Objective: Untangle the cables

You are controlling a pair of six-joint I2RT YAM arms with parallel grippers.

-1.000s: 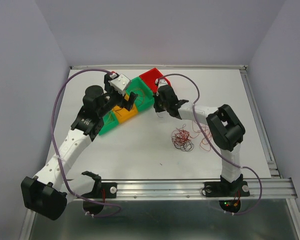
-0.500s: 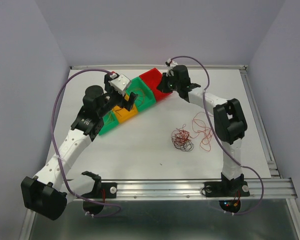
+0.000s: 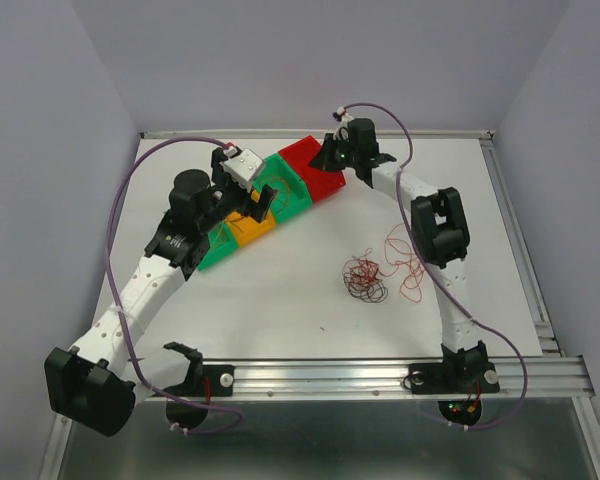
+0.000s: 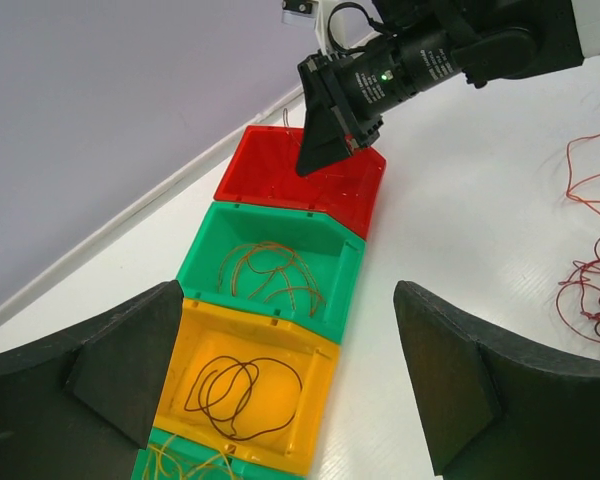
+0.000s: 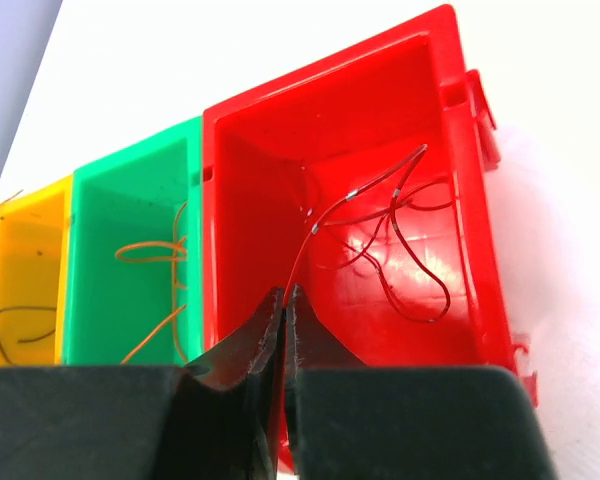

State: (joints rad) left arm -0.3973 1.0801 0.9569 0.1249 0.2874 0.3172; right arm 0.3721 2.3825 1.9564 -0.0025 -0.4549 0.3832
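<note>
The red cable's loops (image 5: 412,258) hang inside the sides of the red bin, so the robot's right gripper should keep going down until its fingers are near the bin's bottom (image 5: 365,325), and then let go.
My right gripper (image 5: 283,295) is shut on a thin red cable (image 5: 352,195) that runs from its tips and curls inside the red bin (image 5: 460,150). From above, the right gripper (image 3: 326,162) hangs over the red bin (image 3: 302,152) at the back of the table. A tangle of red and dark cables (image 3: 365,278) lies in the middle, with loose red strands (image 3: 405,262) beside it. My left gripper (image 4: 290,378) stands wide open and holds nothing, above the yellow bin (image 4: 325,375), which holds a dark cable (image 4: 242,392).
The bins form a diagonal row: red, then a green bin (image 4: 205,262) with orange cables (image 4: 270,275), then the yellow one, then another green bin (image 3: 215,252). Purple arm cables (image 3: 120,200) loop over both arms. A metal rail (image 3: 380,372) runs along the near edge.
My right arm has swung from beside the green bin back to the red bin, carrying the red cable. The left arm has hardly moved.
</note>
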